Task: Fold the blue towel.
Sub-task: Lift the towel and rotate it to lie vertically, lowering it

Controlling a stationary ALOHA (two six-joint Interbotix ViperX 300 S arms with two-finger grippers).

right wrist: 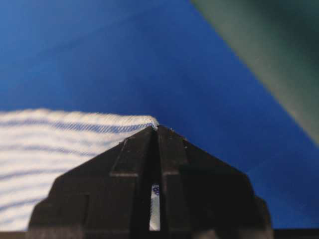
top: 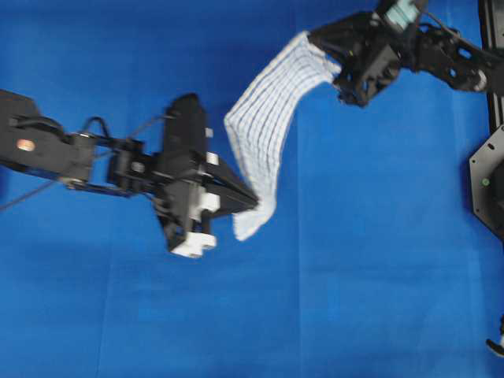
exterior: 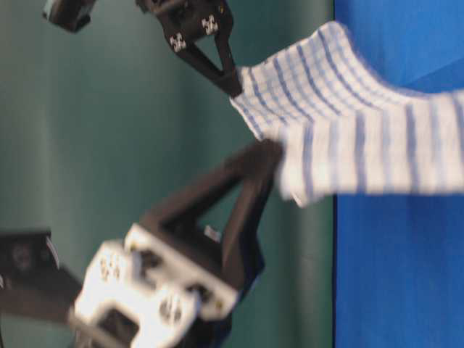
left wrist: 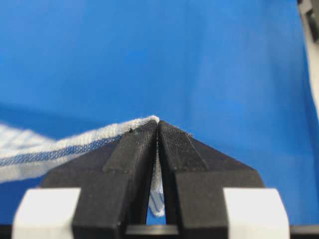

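Note:
My grippers should keep both towel corners far apart and lay the towel flat on the blue sheet (top: 216, 83) before folding, because the white towel with blue stripes hangs from them as a slanted, sagging band (top: 272, 106).
The towel (top: 268, 118), white with thin blue stripes, hangs in the air as a sagging band between my two grippers. My left gripper (top: 253, 201) is shut on its lower corner, and the pinched hem of the towel (left wrist: 70, 147) shows at the closed tips of that gripper (left wrist: 158, 123). At the upper right my right gripper (top: 315, 38) is shut on the opposite corner; the towel (right wrist: 55, 149) spreads left from its tips (right wrist: 155, 127). The table-level view shows the towel (exterior: 355, 123) stretched between the right gripper (exterior: 233, 87) above and the left gripper (exterior: 272, 152) below.
A plain blue sheet (top: 354, 276) covers the whole work surface. Black arm mounts (top: 488, 181) stand along the right edge. A green wall (exterior: 109, 145) lies behind the table in the table-level view.

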